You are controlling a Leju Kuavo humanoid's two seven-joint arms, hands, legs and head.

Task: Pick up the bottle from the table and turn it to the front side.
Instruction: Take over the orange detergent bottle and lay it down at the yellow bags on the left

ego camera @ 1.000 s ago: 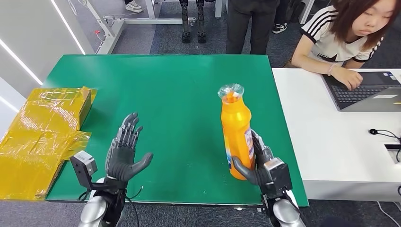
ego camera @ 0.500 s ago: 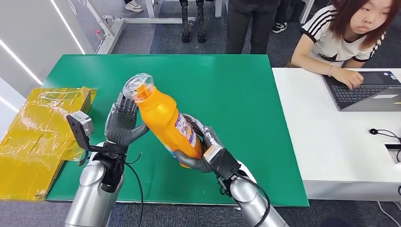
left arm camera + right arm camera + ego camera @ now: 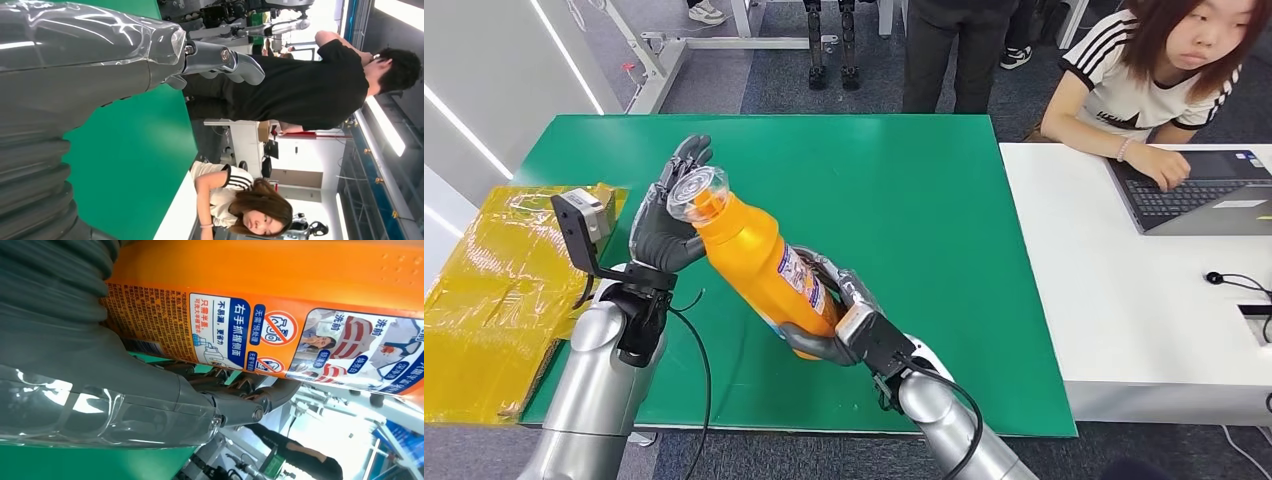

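The orange bottle [image 3: 762, 262] should stay shut when the robot tips it onto its side, because a clear cap [image 3: 697, 194] covers the orange spout.
An orange bottle [image 3: 759, 262] with a clear plastic-wrapped cap is in the air over the green table [image 3: 904, 200], tilted with its cap toward the left. My right hand [image 3: 839, 320] grips its lower body from below. The right wrist view shows the printed label on the bottle [image 3: 260, 270], with my right hand [image 3: 100, 390] wrapped around it. My left hand [image 3: 664, 215] is raised with fingers spread, its palm right behind the cap and neck; I cannot tell if it touches them. In the left wrist view the left hand [image 3: 100, 60] holds nothing.
Yellow wrapped packages [image 3: 514, 280] lie at the table's left edge. A white table [image 3: 1124, 300] on the right carries a laptop [image 3: 1204, 195], where a seated person [image 3: 1164, 70] is typing. Another person [image 3: 954, 50] stands beyond the far edge.
My right hand lifted the bottle from upright at the right, tipped it and carried it left. My left hand rose from low over the table up to the cap.
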